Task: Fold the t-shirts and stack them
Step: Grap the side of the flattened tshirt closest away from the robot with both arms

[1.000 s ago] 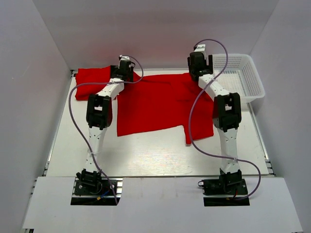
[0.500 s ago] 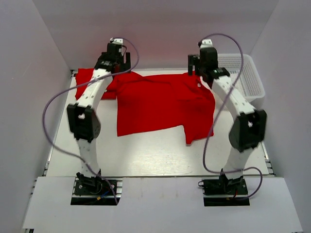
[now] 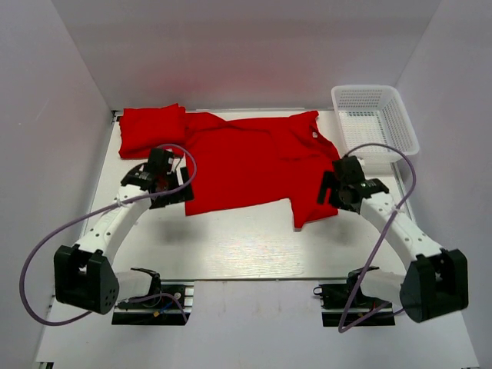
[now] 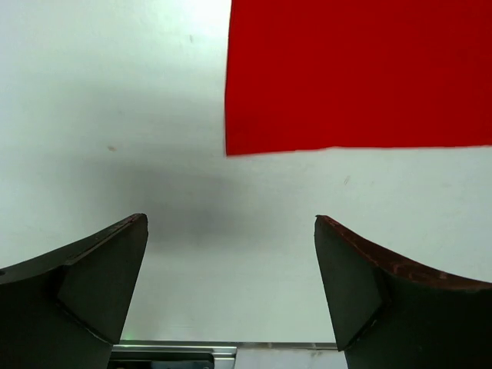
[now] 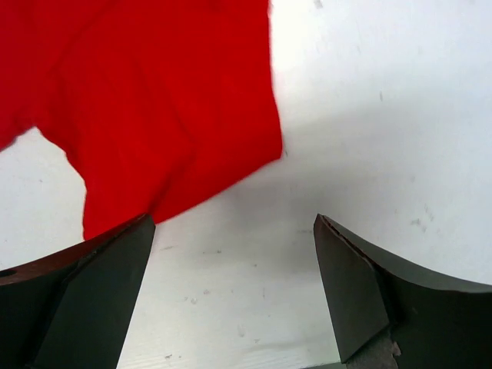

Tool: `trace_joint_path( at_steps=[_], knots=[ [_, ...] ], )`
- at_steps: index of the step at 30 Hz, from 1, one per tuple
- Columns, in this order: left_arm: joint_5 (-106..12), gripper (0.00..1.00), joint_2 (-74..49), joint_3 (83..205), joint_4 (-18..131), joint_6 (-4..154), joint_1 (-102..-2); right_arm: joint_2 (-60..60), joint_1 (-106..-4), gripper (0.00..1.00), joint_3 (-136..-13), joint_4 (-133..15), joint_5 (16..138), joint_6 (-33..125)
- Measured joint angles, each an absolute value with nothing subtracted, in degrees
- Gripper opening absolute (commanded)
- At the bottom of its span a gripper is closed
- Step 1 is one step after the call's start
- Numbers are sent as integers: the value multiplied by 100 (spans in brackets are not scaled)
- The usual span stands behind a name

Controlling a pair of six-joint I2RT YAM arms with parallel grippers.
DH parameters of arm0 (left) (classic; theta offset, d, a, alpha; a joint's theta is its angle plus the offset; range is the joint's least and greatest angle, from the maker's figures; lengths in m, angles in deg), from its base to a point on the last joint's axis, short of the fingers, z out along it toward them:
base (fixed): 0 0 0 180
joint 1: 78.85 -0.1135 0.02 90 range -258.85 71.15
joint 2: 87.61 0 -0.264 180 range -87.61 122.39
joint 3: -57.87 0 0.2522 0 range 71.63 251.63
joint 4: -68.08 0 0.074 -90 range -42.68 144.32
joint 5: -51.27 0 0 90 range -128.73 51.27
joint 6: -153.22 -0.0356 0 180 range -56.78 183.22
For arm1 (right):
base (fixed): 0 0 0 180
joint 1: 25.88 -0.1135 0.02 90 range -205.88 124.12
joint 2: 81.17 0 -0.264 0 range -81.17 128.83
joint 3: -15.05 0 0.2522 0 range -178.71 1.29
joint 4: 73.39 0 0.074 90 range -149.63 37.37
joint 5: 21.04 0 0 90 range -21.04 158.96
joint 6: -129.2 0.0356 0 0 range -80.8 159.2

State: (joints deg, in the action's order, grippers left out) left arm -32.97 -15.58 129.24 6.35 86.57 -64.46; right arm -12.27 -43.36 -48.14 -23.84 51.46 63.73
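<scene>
My left gripper should keep lowering until its open fingers straddle the corner's edge (image 4: 228, 147), then close, as the spread shirt's near corner (image 3: 188, 213) lies flat, centred ahead of them.
A red t-shirt (image 3: 254, 165) lies spread flat across the back middle of the white table. A second red t-shirt (image 3: 150, 129) sits folded at the back left corner. My left gripper (image 3: 171, 191) is open and empty, low over the table just left of the spread shirt's near-left corner (image 4: 231, 150). My right gripper (image 3: 332, 191) is open and empty beside the shirt's near-right corner; in the right wrist view that red flap (image 5: 154, 115) lies just above my left fingertip (image 5: 115, 254).
A white mesh basket (image 3: 375, 119) stands at the back right corner. White walls enclose the table on three sides. The arm bases (image 3: 150, 296) sit at the near edge, with purple cables looping out on both sides.
Both arms have swung from the back edge of the shirt down to its near corners, one on each side. The shirt's collar edge now lies flat and uncovered at the back.
</scene>
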Motion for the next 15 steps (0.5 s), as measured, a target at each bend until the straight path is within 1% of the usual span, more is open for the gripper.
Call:
trace_joint_path(
  at_steps=[4,8,15],
  knots=[
    [-3437,100,-1641,12362,749,8869,-6446,-1625,-4281,90,-4327,-2388,5111,6885],
    [-3551,100,-1556,12224,1158,8985,-6481,-1513,-4233,90,-4285,-2497,5052,7116],
    [-3575,100,-749,12049,1927,9145,-6496,-1268,-4130,90,-4287,-2727,5000,7250]
  ],
)
